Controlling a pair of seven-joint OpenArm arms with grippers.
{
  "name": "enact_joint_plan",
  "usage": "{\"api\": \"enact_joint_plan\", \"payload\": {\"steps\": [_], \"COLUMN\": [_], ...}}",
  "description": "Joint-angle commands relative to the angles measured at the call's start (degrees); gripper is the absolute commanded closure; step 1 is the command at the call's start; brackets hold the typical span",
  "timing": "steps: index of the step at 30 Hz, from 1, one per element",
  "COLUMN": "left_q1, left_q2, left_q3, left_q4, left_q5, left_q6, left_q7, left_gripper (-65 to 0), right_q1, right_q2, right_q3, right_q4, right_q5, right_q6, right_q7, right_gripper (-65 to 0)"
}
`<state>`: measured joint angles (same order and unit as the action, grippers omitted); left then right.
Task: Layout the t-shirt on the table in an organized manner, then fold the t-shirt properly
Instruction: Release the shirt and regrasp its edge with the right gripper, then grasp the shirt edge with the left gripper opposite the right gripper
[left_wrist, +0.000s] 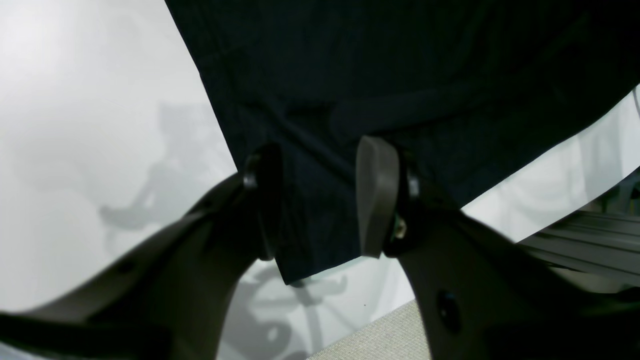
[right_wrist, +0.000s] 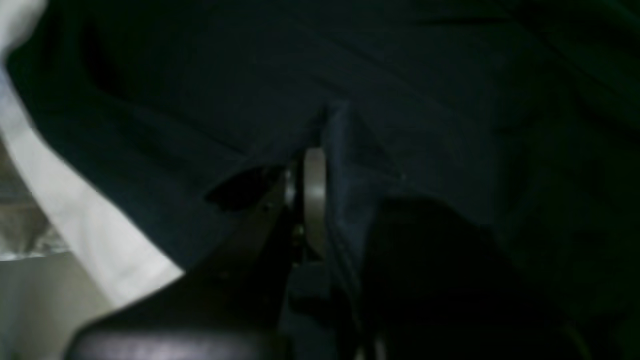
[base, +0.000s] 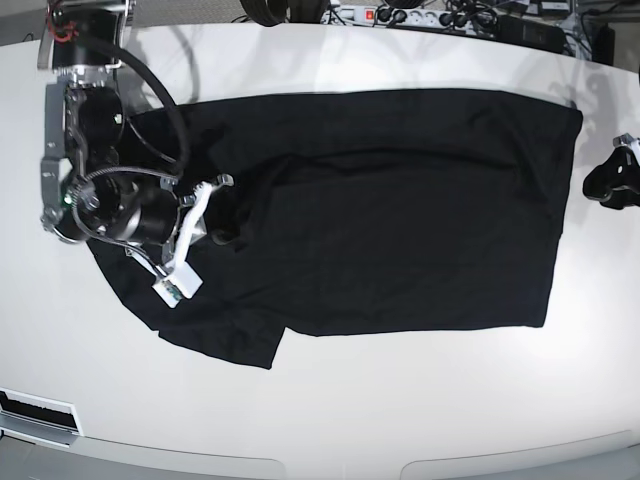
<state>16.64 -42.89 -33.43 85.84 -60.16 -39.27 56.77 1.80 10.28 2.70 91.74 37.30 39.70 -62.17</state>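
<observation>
My right gripper should open, because it is pinching a raised fold well inside the t-shirt (base: 262, 186). It should then take the t-shirt nearer its back corner (base: 143, 118) before both grippers pull.
The black t-shirt (base: 400, 210) lies spread across the white table (base: 400, 400), its left part bunched and creased. My right gripper (base: 222, 236) sits over that bunched left part. In the right wrist view it (right_wrist: 325, 195) is shut on a raised fold of the t-shirt (right_wrist: 425, 100). My left gripper (base: 602, 184) stands just off the shirt's right edge. Seen from the left wrist, it (left_wrist: 320, 200) is open, its fingers (left_wrist: 377, 195) either side of a flat corner of the t-shirt (left_wrist: 400, 65), gripping nothing.
A power strip and cables (base: 410, 15) run along the table's back edge. A grey fitting (base: 35, 412) sits at the front left edge. In the left wrist view, the table's edge, carpet (left_wrist: 380, 330) and a metal rail (left_wrist: 590, 245) lie close by.
</observation>
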Motion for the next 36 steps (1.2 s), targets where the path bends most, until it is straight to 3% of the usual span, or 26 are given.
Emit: {"api": "enact_joint_plan", "payload": {"steps": [1,4,11,12,16,18,21,24,26,28,29,30,31,34,36], "left_q1": [-0.33,-0.33,-0.35,-0.35,-0.70,-1.64,-2.86,-2.86,-2.89,-2.86,-2.86,-2.84,-2.84,-2.86,-2.86], "left_q2": [-1.53,-1.53,-1.53,-1.51,-1.55,-1.55,-1.53,-1.29,-0.66,0.02,0.26,0.55,0.87,1.92,2.45], "left_q3": [-0.66,-0.63,-0.66,-0.66,-0.68,-0.68,-0.66,-0.68,-0.66,-0.66,-0.66,-0.66,-0.66,0.02,1.68], "left_q4": [0.68,0.68,0.68,0.68,0.68,0.68,0.68,0.68,0.68,0.68,0.68,0.68,0.68,0.68,0.68], "left_q5": [-1.18,-1.20,-1.22,-1.22,-1.14,-1.14,-1.16,-1.22,-1.70,-2.84,-2.91,-2.89,-2.95,-3.06,-2.91], "left_q6": [0.07,0.07,0.09,0.09,0.09,0.11,0.11,0.09,0.07,-0.20,-0.09,-0.09,-0.09,-0.11,-0.17], "left_q7": [-0.87,-1.07,-1.14,-1.25,-1.27,-1.20,-1.03,-0.63,-0.57,-0.57,-0.37,0.07,0.24,0.26,0.22], "left_gripper": [-24.5,-24.5,-24.5,-24.5,-24.5,-24.5,-24.5,-24.5,-20.2,-4.6,0.0,0.0,0.0,0.0,0.0], "right_q1": [1.86,3.58,3.78,3.78,4.94,7.13,10.97,12.66,12.31,10.56,9.29,7.89,6.40,2.08,0.13], "right_q2": [0.35,0.35,0.00,-0.15,0.17,0.63,1.14,2.01,3.28,4.94,5.68,6.43,7.21,9.73,10.73], "right_q3": [0.24,0.28,0.28,0.28,0.33,0.35,0.35,0.33,0.33,0.33,0.33,0.33,0.33,0.33,0.33], "right_q4": [0.04,-1.44,-1.70,-1.70,-1.70,-1.46,0.02,2.64,3.19,3.17,3.13,3.13,3.13,3.13,3.13], "right_q5": [0.44,-2.08,-7.72,-7.69,-7.82,-7.41,-5.11,0.15,5.03,9.29,10.40,11.06,11.56,12.35,9.73], "right_q6": [0.30,0.30,-7.06,-7.45,-10.38,-8.74,-6.05,-5.07,-4.33,-1.95,-0.31,0.30,0.30,0.30,0.30], "right_q7": [2.34,4.72,9.77,10.19,10.78,8.87,3.32,-7.15,-12.17,-14.05,-14.45,-14.95,-15.17,-14.49,-13.40], "right_gripper": [0.0,0.0,0.0,-3.3,-33.3,-36.6,-36.6,-36.1,-34.3,-24.7,-15.6,-4.6,0.0,0.0,0.0]}}
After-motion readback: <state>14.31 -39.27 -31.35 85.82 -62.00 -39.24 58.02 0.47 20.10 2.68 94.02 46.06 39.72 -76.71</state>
